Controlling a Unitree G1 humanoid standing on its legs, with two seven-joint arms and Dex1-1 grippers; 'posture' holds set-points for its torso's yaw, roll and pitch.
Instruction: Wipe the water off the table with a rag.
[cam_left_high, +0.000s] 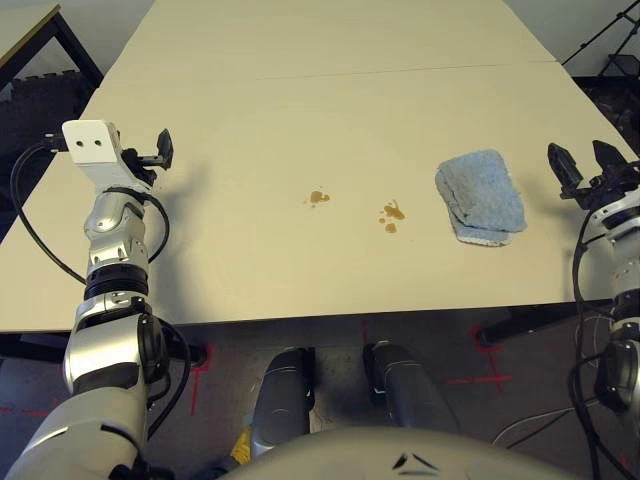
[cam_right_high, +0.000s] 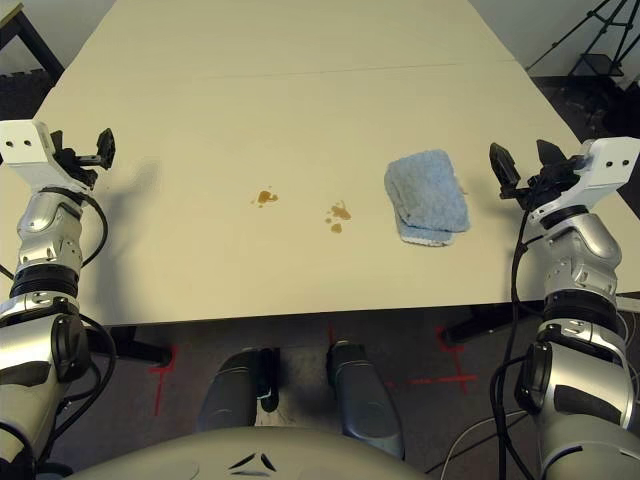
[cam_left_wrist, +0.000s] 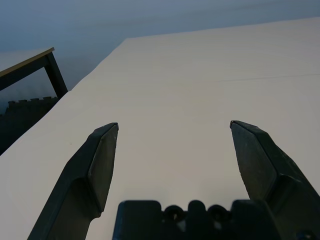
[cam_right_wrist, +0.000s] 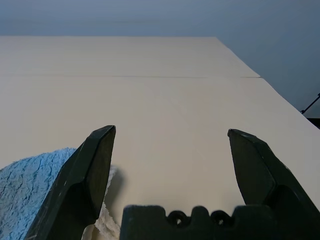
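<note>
The light-blue rag (cam_left_high: 482, 193) should stay bunched up as a small pad with hanging ends when the robot wipes, because its plush layers (cam_left_high: 480, 233) lie loosely folded.
The light-blue rag (cam_left_high: 481, 195) lies folded on the right part of the cream table (cam_left_high: 300, 100). Two small brownish-orange clusters of spilled liquid sit left of it: one (cam_left_high: 319, 197) near the middle, the other (cam_left_high: 391, 215) closer to the rag. My right gripper (cam_left_high: 579, 163) hovers open just right of the rag, above the table's right edge; the rag's corner (cam_right_wrist: 30, 185) lies beside its left finger in the right wrist view. My left gripper (cam_left_high: 160, 150) is open over the table's left side, far from the drops, with nothing between its fingers (cam_left_wrist: 100, 165).
A thin seam (cam_left_high: 400, 70) crosses the table farther back. A second table's corner (cam_left_high: 40, 30) stands beyond the left edge. A dark tripod (cam_left_high: 610, 50) stands off the far right. Red tape marks (cam_left_high: 480, 375) show on the floor below the front edge.
</note>
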